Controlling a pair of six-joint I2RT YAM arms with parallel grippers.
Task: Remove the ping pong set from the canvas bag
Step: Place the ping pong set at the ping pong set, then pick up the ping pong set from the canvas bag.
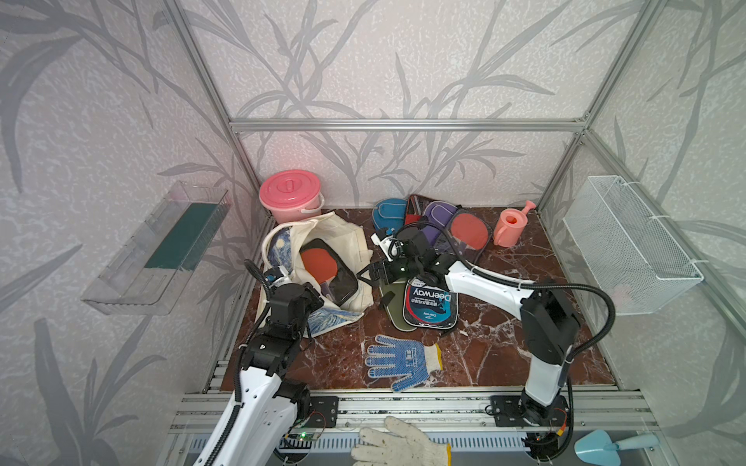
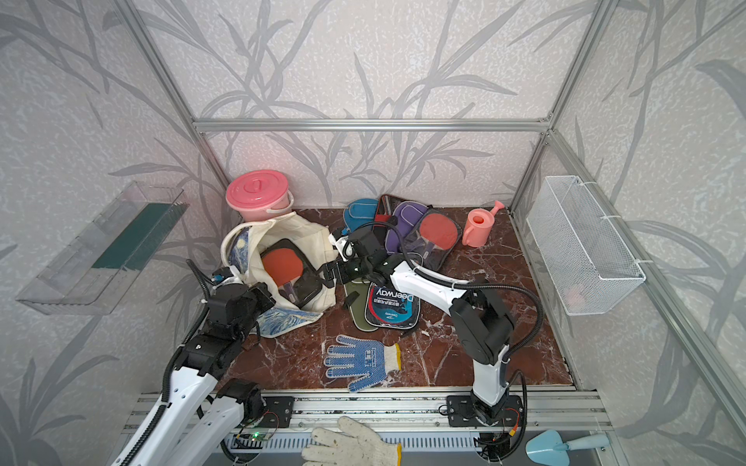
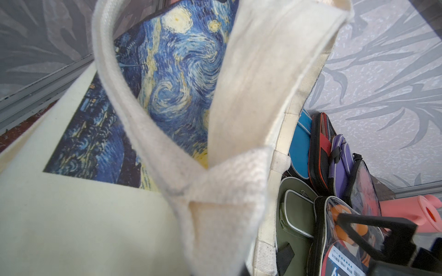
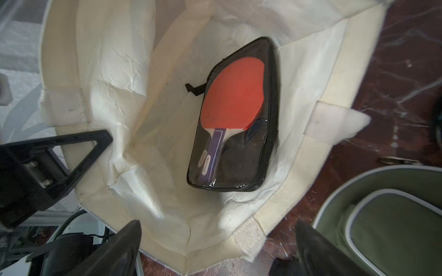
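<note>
I expect the canvas bag to be empty once I take the clear-fronted pack (image 1: 329,270) out, because cream lining (image 4: 168,142) shows all around the pack.
The cream canvas bag (image 1: 343,234) (image 2: 300,236) lies on the marble floor with its mouth held open. Inside it lies a clear-fronted pack with a red paddle (image 1: 327,270) (image 4: 234,114). My left gripper (image 1: 313,296) is shut on the bag's loop handle (image 3: 215,215) at the near rim; cloth hides its fingertips. My right gripper (image 1: 369,276) (image 4: 217,229) stands open at the bag's right rim, with nothing between its fingers. Outside the bag lie a blue case (image 1: 389,214), a purple case (image 1: 438,218), an olive case (image 1: 397,310) and further packs (image 1: 432,306).
A pink lidded bucket (image 1: 290,193) stands behind the bag, and a pink watering can (image 1: 512,226) at the back right. A blue-dotted glove (image 1: 399,361) lies near the front edge. A wire basket (image 1: 629,242) hangs on the right wall and a clear tray (image 1: 157,250) on the left.
</note>
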